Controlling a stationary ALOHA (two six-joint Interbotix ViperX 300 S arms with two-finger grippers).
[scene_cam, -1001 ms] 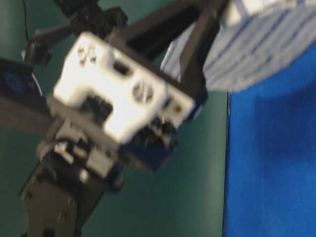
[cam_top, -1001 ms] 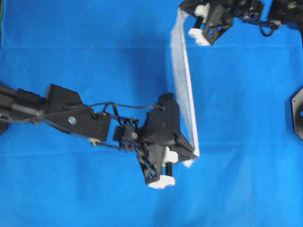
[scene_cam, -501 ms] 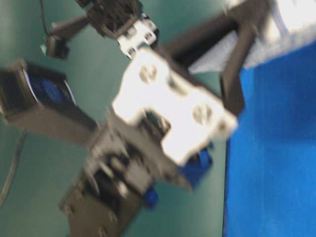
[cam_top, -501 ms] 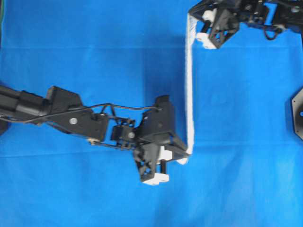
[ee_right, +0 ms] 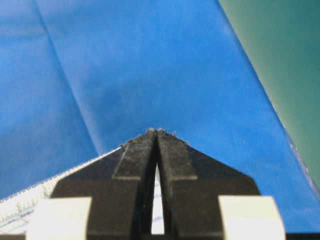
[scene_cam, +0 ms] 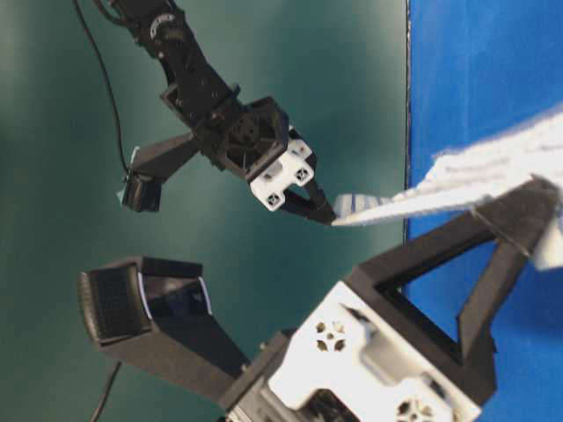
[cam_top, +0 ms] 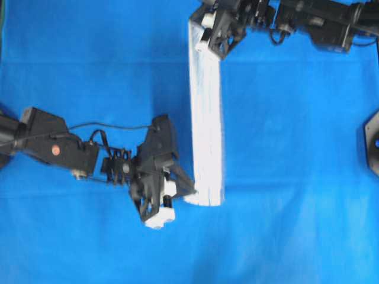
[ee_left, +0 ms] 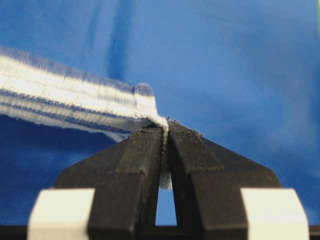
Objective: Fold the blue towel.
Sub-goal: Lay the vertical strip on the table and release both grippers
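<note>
The white towel with blue stripes hangs as a narrow piece, my grippers at opposite ends, so next I put it down flat, then grasp both corners of its far end.
The towel, white with thin blue stripes, hangs as a long narrow strip stretched between my two grippers above the table. My left gripper is shut on its near corner; the left wrist view shows the cloth's edge pinched between the fingertips and the towel running off to the left. My right gripper is shut on the far corner at the top of the overhead view. White cloth shows beside and between its fingers. From table level the towel spans from the right gripper to the left gripper.
A plain bright-blue covering lies over the whole table. Its far edge runs close past the right gripper, with green floor beyond. A black mount sits at the right edge of the table.
Both grippers have carried the towel leftward. The strip, edge-on half a second ago, now shows a wider face. The left arm has drawn back to the left.
</note>
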